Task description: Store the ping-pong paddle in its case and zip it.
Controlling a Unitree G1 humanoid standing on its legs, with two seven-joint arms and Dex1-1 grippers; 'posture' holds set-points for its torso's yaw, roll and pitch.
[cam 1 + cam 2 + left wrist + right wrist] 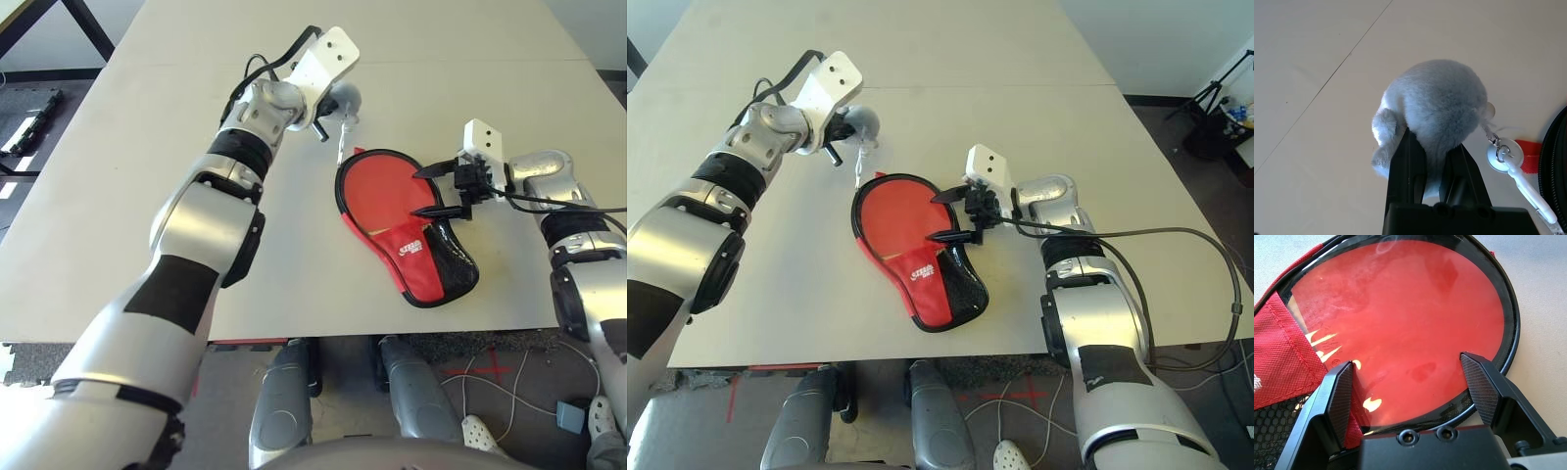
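Note:
I should keep pulling with my left gripper around the case's edge until the cord passes the red tab, as the white cord is straight from the grey plush toy to that edge.
The ping-pong paddle lies inside the closed red-and-black case in the middle of the table, its round red face showing through the clear window. The case's red flap with the white logo covers the handle end. My right gripper is open, its two black fingers spread over the right edge of the red face. My left gripper is shut on a small grey-blue plush toy, just beyond the case's far rim. A white cord runs from the plush toy towards the case's black edge.
The pale table stretches wide to the left and behind the case. Its front edge runs close below the case's handle end. Cables trail from my right forearm over the table's right side.

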